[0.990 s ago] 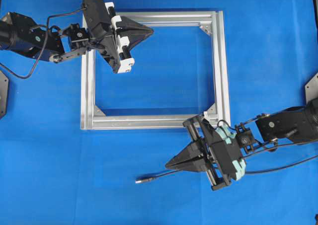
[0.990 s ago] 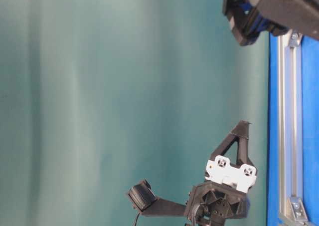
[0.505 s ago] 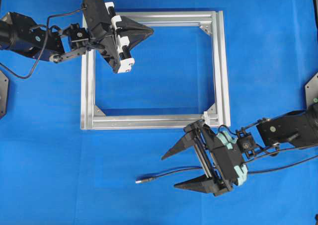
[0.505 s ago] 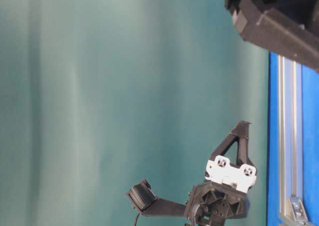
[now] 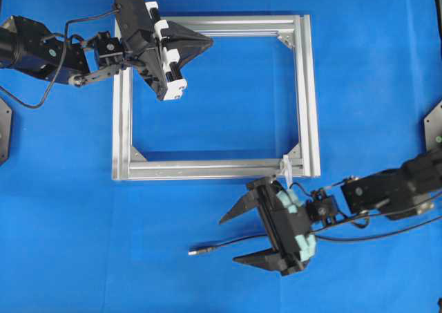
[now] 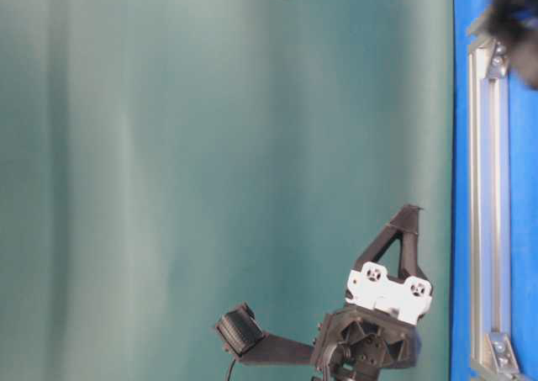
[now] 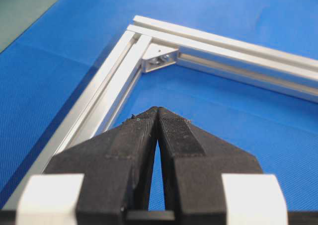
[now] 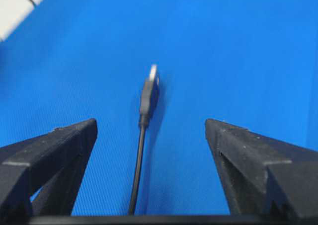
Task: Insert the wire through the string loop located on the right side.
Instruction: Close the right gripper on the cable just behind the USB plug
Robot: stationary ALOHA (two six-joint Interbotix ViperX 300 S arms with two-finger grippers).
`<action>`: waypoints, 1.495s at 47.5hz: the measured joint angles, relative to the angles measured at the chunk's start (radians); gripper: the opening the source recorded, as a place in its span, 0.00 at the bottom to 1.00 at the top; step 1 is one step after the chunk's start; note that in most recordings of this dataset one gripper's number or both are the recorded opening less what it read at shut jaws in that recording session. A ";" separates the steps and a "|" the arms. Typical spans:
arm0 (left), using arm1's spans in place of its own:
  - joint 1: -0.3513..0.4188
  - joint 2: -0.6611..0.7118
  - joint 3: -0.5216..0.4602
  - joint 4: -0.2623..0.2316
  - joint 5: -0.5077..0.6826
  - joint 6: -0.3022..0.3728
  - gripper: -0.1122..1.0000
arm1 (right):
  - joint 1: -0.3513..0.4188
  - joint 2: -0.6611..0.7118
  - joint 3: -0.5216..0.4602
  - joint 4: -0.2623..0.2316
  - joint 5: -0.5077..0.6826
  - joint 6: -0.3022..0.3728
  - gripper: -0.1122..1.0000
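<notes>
I expect the wire's plug end to keep pointing straight out when I lift it, because the black plug body (image 5: 208, 248) is straight behind the silvery tip (image 5: 193, 252).
The wire (image 5: 221, 244) lies on the blue mat below the frame, its silvery plug tip (image 5: 195, 251) pointing left. My right gripper (image 5: 228, 240) is open and straddles the wire without touching it. In the right wrist view the wire (image 8: 141, 150) runs up between the spread fingers (image 8: 59, 145) of the right gripper (image 8: 150, 125). The white string loop (image 5: 286, 168) sits at the aluminium frame's (image 5: 207, 168) lower right corner, just above the right gripper's body. My left gripper (image 5: 209, 43) is shut and empty, over the frame's top left part; its tips (image 7: 158, 111) meet.
The square frame's rails (image 7: 114, 93) and a corner bracket (image 7: 159, 60) lie ahead of the left gripper. The table-level view shows the left gripper (image 6: 409, 214) and a frame rail (image 6: 487, 187). The right arm's own cables (image 5: 387, 230) trail to the right.
My right gripper has opened wide and shifted left along the wire, which now lies loose between its fingers. The left arm has not moved.
</notes>
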 measured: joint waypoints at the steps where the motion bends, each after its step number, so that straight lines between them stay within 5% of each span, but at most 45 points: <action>1: 0.000 0.002 0.000 -0.002 0.000 0.000 0.10 | 0.003 0.009 -0.002 0.009 0.000 -0.002 0.89; 9: 0.000 0.002 0.002 0.000 0.000 0.000 0.10 | 0.012 0.064 -0.009 0.075 -0.008 0.000 0.89; 28: 0.000 0.000 0.000 0.000 0.000 0.000 0.10 | 0.018 0.071 -0.015 0.084 -0.015 0.000 0.84; 31: 0.002 0.000 0.002 -0.002 0.000 0.000 0.10 | 0.020 0.071 -0.017 0.086 -0.015 0.000 0.75; 40: 0.000 0.002 0.002 -0.002 0.000 0.000 0.10 | 0.018 0.071 -0.015 0.084 -0.017 -0.006 0.25; 46: 0.000 0.002 0.000 0.000 0.003 0.000 0.10 | 0.020 0.071 -0.015 0.084 -0.018 -0.006 0.08; 71: 0.003 0.002 0.000 -0.002 0.008 -0.006 0.10 | 0.018 0.064 -0.017 0.084 -0.017 -0.006 0.07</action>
